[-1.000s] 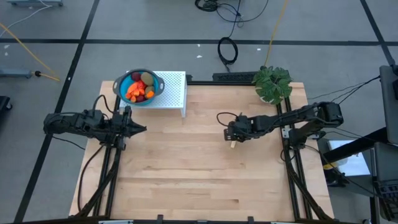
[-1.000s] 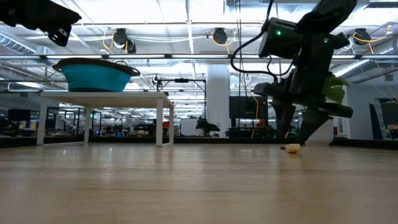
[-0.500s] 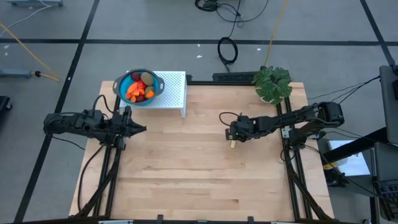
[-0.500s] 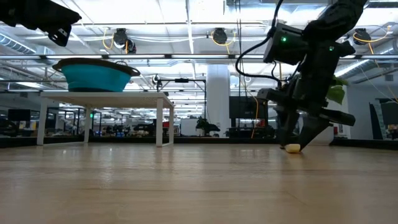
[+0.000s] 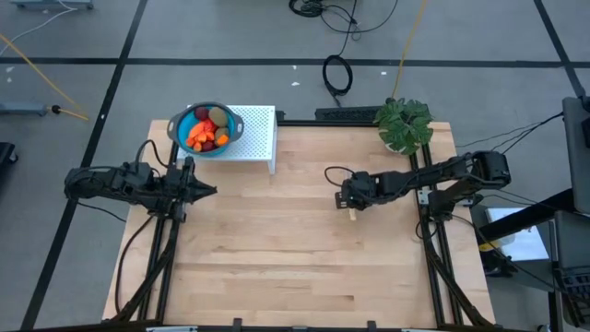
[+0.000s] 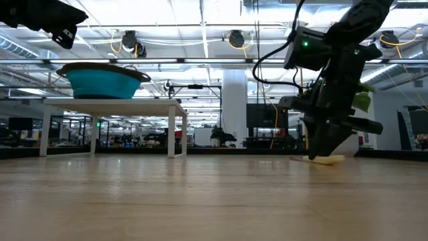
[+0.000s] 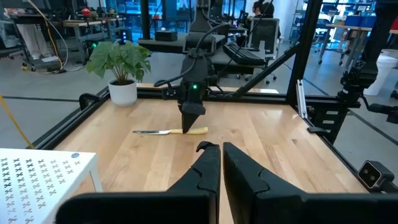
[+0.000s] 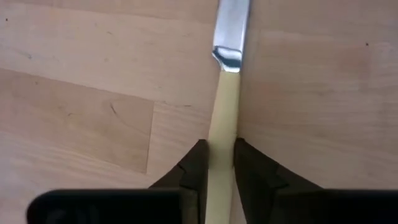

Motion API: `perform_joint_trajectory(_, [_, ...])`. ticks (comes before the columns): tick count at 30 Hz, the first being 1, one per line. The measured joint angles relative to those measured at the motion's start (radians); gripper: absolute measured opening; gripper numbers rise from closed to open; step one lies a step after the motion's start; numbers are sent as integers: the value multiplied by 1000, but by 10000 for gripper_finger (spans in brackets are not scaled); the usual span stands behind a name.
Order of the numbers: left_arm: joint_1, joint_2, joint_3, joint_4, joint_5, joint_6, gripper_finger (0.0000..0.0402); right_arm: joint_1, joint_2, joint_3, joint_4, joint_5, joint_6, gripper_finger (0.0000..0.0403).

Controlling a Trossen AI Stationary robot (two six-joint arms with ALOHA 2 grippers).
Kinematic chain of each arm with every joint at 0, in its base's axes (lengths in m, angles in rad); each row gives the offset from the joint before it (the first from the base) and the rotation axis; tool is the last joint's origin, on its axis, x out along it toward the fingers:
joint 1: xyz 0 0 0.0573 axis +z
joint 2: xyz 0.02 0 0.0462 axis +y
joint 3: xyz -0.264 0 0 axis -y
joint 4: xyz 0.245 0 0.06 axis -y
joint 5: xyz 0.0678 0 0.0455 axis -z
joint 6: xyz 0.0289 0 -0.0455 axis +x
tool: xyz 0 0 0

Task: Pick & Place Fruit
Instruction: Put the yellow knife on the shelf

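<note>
The knife [image 5: 352, 214] is far from my left gripper, so my right gripper should put the knife down closer to the table's middle [image 5: 334, 219] and then move out of the way.
The fruit [image 5: 205, 132] lies in a blue bowl [image 5: 181, 124] on a white stand [image 5: 260, 131] at the table's far left. A knife [image 7: 163, 132] with a slim yellow handle lies flat on the wood at the right of the table's middle. My right gripper [image 5: 350, 207] stands over it, pointing steeply down, shut on the handle. My left gripper [image 5: 212, 191] waits shut and level at the left edge, holding nothing. My right gripper pinches the knife's yellow handle [image 8: 222, 134] between its two fingers, one on each long side, some way back from where the blade starts. The fingers come steeply from above. The knife lies flat on the table, its blade [image 8: 231, 28] pointing away past the fingertips.
A potted green plant [image 5: 404, 124] stands at the far right corner. The white stand with the bowl rises above the tabletop at the far left. Bare wood stretches across the middle and near side of the table [image 5: 277, 267].
My right gripper has sunk a little onto the knife and its fingers have closed in from wide apart onto the yellow handle. The handle now shows longer in the low view, shifted slightly toward the table's right.
</note>
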Motion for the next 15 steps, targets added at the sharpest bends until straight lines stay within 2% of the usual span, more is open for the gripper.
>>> perform_joint_trajectory(3, [0,0,0,0,0,-2,21,0,-3,0,-27,-12,-3,48])
perform_joint_trajectory(10, [0,0,0,-1,0,-2,21,0,-2,-1,-33,-11,4,80])
perform_joint_trajectory(15, [0,0,0,-2,0,1,21,1,-3,-2,-15,4,-5,84])
